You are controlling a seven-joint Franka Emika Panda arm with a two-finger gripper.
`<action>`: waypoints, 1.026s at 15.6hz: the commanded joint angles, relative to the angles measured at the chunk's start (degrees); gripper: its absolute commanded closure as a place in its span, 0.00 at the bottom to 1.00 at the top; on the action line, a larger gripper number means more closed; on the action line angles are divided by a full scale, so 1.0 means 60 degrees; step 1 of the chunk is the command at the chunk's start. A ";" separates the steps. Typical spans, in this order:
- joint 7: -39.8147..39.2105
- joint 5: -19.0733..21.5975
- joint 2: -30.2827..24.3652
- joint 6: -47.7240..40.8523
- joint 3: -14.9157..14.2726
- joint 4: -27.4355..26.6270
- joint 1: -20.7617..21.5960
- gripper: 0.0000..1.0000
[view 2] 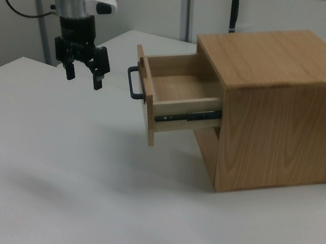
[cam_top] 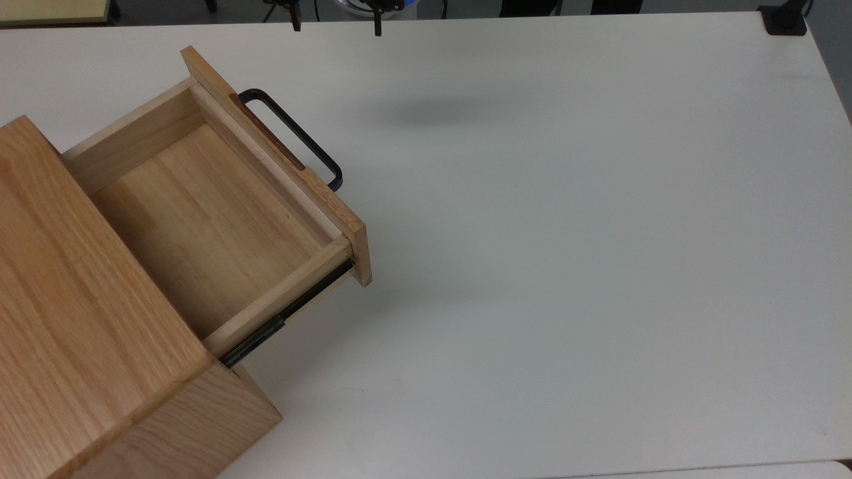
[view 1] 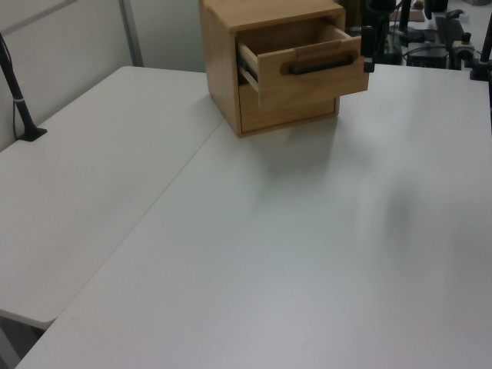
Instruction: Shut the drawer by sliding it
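My gripper will push the light wooden drawer and it will slide in flush with the lower front, since that front sits flush inside the oak cabinet's frame.
The light wooden drawer is pulled well out of the oak cabinet and is empty inside. Its flat front panel carries a black bar handle, and a black side rail shows along its side. The same drawer sticks out toward the left view's right. My gripper hangs open in the air above the table, apart from the handle, on the right view's left. Its two fingertips peek in at the top view's upper edge.
The cabinet stands on a broad white table. A black clamp sits at the table's far right corner in the top view. A black post is clamped at the left view's left edge.
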 commanded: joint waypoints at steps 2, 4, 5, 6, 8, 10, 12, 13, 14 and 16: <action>-0.0217 0.0204 -0.0145 0.0045 0.0022 -0.0089 -0.0132 0.00; -0.0217 0.0204 -0.0145 0.0031 0.0022 -0.0089 -0.0132 0.00; -0.0217 0.0204 -0.0159 0.0031 0.0022 -0.0089 -0.0132 0.00; -0.0217 0.0204 -0.0159 0.0031 0.0022 -0.0089 -0.0132 0.00; -0.0217 0.0204 -0.0159 0.0031 0.0022 -0.0089 -0.0132 0.00; -0.0217 0.0204 -0.0145 0.0031 0.0022 -0.0089 -0.0132 0.00; -0.0217 0.0204 -0.0145 0.0045 0.0022 -0.0089 -0.0132 0.00; -0.0217 0.0204 -0.0159 0.0045 0.0022 -0.0133 -0.0118 0.09; -0.0217 0.0204 -0.0145 0.0060 0.0022 -0.0133 -0.0103 0.21; -0.0231 0.0204 -0.0130 0.0089 0.0022 -0.0133 -0.0103 0.46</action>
